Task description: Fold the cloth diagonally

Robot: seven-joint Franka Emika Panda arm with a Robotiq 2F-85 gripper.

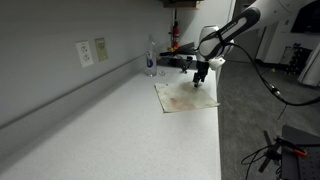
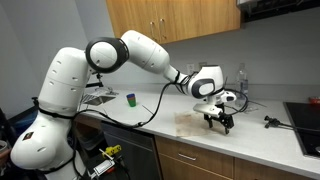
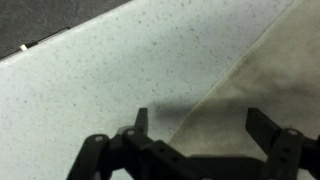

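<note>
My gripper needs to move toward the wall, since my open fingers straddle the cloth's edge (image 3: 204, 100) short of its far corner, and pinch that corner (image 3: 174, 142) before folding.
The cloth (image 1: 185, 96) is a pale beige square with faint brownish stains, lying flat on the white counter near its edge. It also shows in an exterior view (image 2: 200, 124) and fills the right side of the wrist view (image 3: 262, 80). My gripper (image 1: 200, 76) hangs just above the cloth's far part, seen too in an exterior view (image 2: 219, 122). In the wrist view the gripper (image 3: 200, 122) is open, its two fingers spread wide over the cloth's edge, with nothing between them.
A clear bottle (image 1: 151, 58) stands at the back of the counter by the wall. A small green cup (image 2: 130, 99) sits further along the counter. The counter's front edge (image 1: 218, 120) runs next to the cloth.
</note>
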